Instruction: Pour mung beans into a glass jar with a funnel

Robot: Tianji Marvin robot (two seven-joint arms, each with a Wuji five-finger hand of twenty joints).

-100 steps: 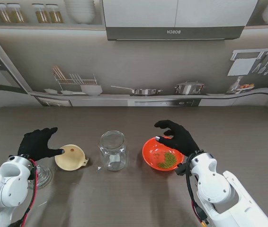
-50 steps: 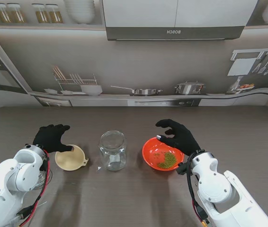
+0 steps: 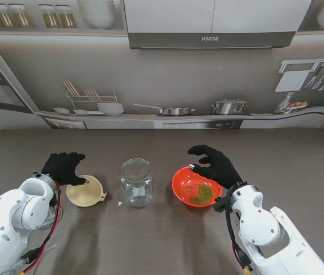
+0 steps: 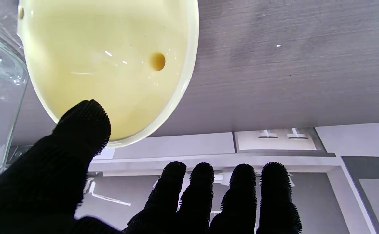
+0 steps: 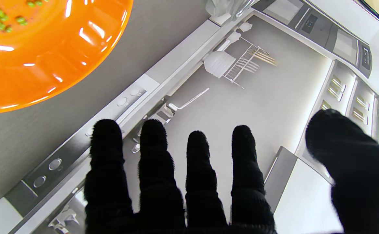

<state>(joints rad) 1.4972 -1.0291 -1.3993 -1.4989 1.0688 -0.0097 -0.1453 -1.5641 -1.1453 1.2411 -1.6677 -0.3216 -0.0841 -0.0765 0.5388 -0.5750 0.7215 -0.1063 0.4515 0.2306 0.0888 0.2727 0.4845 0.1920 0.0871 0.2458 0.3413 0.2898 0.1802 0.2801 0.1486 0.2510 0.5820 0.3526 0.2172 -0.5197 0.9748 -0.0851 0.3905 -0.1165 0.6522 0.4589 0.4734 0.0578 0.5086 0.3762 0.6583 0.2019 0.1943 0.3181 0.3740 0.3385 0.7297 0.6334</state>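
Note:
The glass jar's opening (image 3: 136,169) is narrower than the cream funnel (image 3: 85,191), so the funnel will rest high on the jar's rim when the robot lowers the funnel's spout in.
A cream funnel (image 3: 86,191) lies on the table left of the empty glass jar (image 3: 137,181). My left hand (image 3: 63,167) hovers over the funnel's far left rim, fingers spread, holding nothing; in the left wrist view the thumb (image 4: 78,130) overlaps the funnel (image 4: 111,65) rim. An orange bowl (image 3: 194,186) with green mung beans (image 3: 202,193) sits right of the jar. My right hand (image 3: 214,164) is open just beyond the bowl's far right edge, not holding it. The right wrist view shows the bowl (image 5: 46,58) and the spread fingers (image 5: 153,156).
A clear glass object (image 3: 50,212) stands near my left forearm, partly hidden by the arm. The table's far edge meets a kitchen backdrop wall (image 3: 162,86).
My left hand moved forward and right from beside the funnel to above its far rim, then settled. The right hand, bowl and jar stayed put.

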